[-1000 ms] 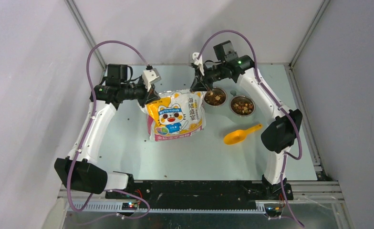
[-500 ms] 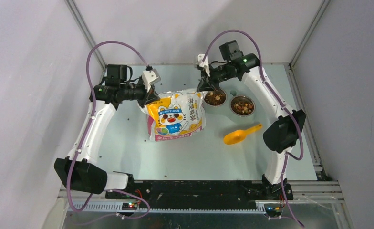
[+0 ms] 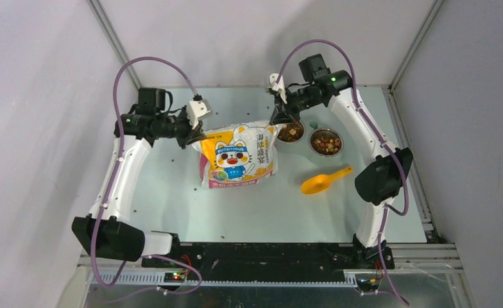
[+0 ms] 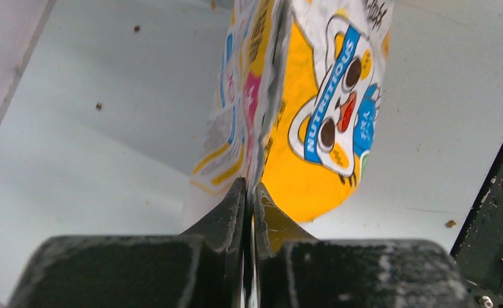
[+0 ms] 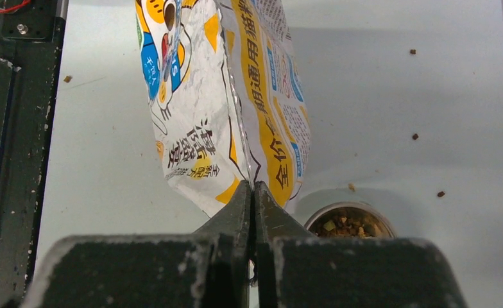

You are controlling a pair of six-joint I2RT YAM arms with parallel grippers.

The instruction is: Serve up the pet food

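The food bag's top edge (image 3: 239,128) is straight and shut by the filled bowl, so my right gripper needs to keep gripping the bag's corner (image 5: 247,169) only until my left gripper has let go, and should then open too.
The cartoon-cat food bag (image 3: 237,156) stands on the table between both grippers, held by its top corners. My left gripper (image 3: 196,133) is shut on the bag's left corner; the bag (image 4: 300,109) stands on the table, its top edge between the closed fingers. My right gripper (image 3: 281,120) is shut on the bag's right corner, shown in the right wrist view (image 5: 236,96). Pet food (image 3: 290,133) fills a steel bowl just right of the bag, also seen under the right gripper (image 5: 348,224). A second bowl of pet food (image 3: 326,142) stands to its right.
A yellow scoop (image 3: 324,181) lies on the table in front of the bowls. Loose kibble bits (image 5: 415,136) are scattered on the table. The enclosure walls stand close at the back and sides.
Both grippers have spread apart, the left going left and the right going right. The bag has hardly moved as the grippers slid along its top edge.
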